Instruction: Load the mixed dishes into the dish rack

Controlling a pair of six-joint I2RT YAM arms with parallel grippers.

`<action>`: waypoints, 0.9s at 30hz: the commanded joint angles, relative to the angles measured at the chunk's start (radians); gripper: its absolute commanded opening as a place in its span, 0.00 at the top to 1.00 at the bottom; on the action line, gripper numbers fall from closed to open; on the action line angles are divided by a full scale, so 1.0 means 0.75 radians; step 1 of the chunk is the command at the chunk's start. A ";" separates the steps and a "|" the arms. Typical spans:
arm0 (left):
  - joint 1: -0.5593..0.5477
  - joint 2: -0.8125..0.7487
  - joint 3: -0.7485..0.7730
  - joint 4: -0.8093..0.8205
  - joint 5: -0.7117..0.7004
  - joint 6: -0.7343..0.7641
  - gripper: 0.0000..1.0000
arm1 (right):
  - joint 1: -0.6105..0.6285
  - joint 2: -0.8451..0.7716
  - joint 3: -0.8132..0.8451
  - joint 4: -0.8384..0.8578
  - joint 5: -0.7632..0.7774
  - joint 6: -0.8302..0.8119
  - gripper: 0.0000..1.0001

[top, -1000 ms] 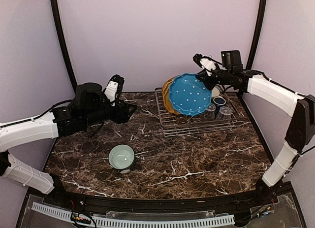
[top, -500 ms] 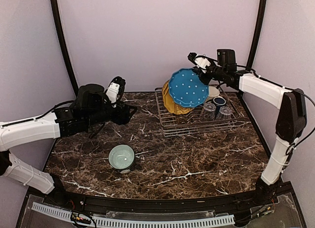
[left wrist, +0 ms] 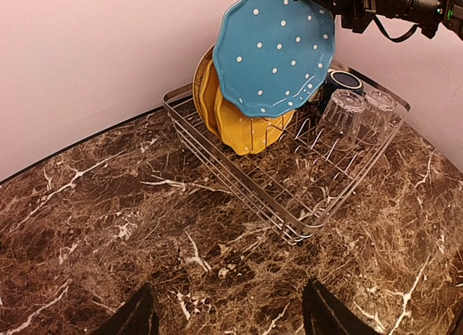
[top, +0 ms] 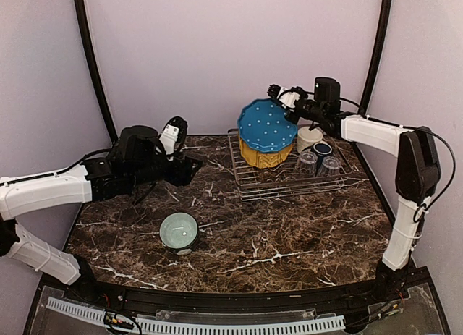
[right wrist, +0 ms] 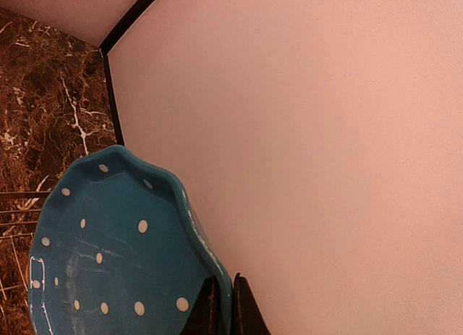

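Observation:
The blue dotted plate [top: 266,125] is still tilted against the yellow plates, so my right gripper should turn it in line with them while lowering it until it stands in the free wires [top: 272,177].
My right gripper [top: 287,103] is shut on the rim of the blue dotted plate [top: 266,125] and holds it tilted above the left end of the silver wire dish rack [top: 289,179]. In the right wrist view the plate [right wrist: 108,255] has its rim between my fingertips [right wrist: 224,310]. Yellow plates [top: 262,155] stand in the rack below it. The cream mug [top: 309,137], the navy mug [top: 323,150] and clear glass tumblers [top: 309,162] sit at the rack's right end. The mint-green bowl [top: 179,231] sits on the table. My left gripper [left wrist: 228,317] is open and empty, left of the rack [left wrist: 289,168].
The marble table [top: 275,234] is bounded by purple walls and black corner posts [top: 90,60]. A black rail [top: 217,299] runs along the near edge.
My right gripper has carried the blue dotted plate left and back, over the yellow plates, tilting its face more upward. The left arm has shifted only slightly.

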 commanded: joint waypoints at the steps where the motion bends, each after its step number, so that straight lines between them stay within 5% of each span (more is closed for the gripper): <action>1: 0.009 0.011 -0.004 -0.035 -0.022 0.012 0.33 | -0.016 0.021 -0.001 0.383 -0.102 -0.079 1.00; 27: 0.020 0.110 0.078 -0.067 -0.003 0.006 0.34 | -0.068 0.039 -0.362 0.933 -0.213 -0.205 1.00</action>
